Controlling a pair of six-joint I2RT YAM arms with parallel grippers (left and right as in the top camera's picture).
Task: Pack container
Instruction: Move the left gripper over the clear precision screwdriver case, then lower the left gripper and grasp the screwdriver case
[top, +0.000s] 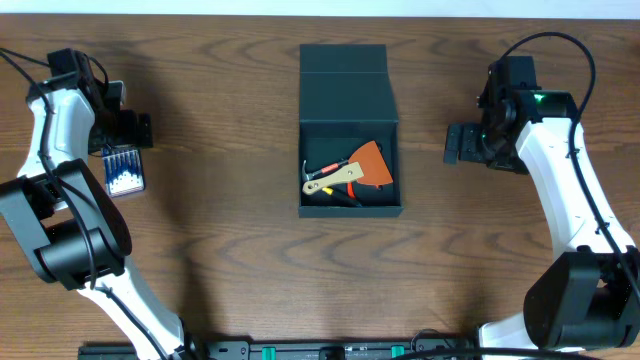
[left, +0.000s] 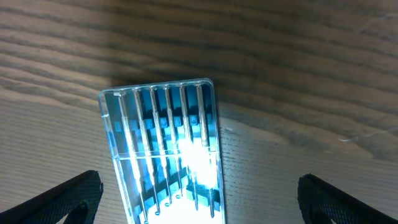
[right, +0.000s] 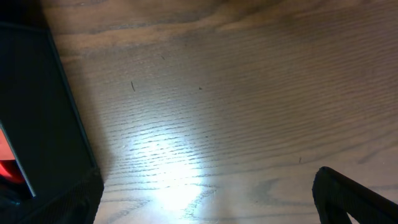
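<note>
The blue case (left: 165, 146) lies free with its narrow width between the left gripper's open fingers, so the left gripper keeps going down until the fingers reach its long sides (left: 218, 155), and then close.
The container (top: 350, 209), a dark teal-black square box, sits mid-table with its flap lid (top: 343, 60) folded open toward the far side. Inside lie an orange-bladed scraper with a pale wooden handle (top: 350, 170) and other small tools. My left gripper (top: 122, 148) hovers open at the far left, over the far end of a small blue case of bits (top: 125, 172). In the left wrist view the case (left: 163, 137) lies between the spread fingers (left: 62, 202). My right gripper (top: 462, 143) stands open to the right of the container, holding nothing; its wrist view shows the container's dark wall (right: 37, 106) at the left.
Bare wooden tabletop (top: 230, 250) surrounds the container on all sides. In the right wrist view only wood grain (right: 217, 124) lies between the fingers. The arm bases stand along the near edge, well in from the corners.
</note>
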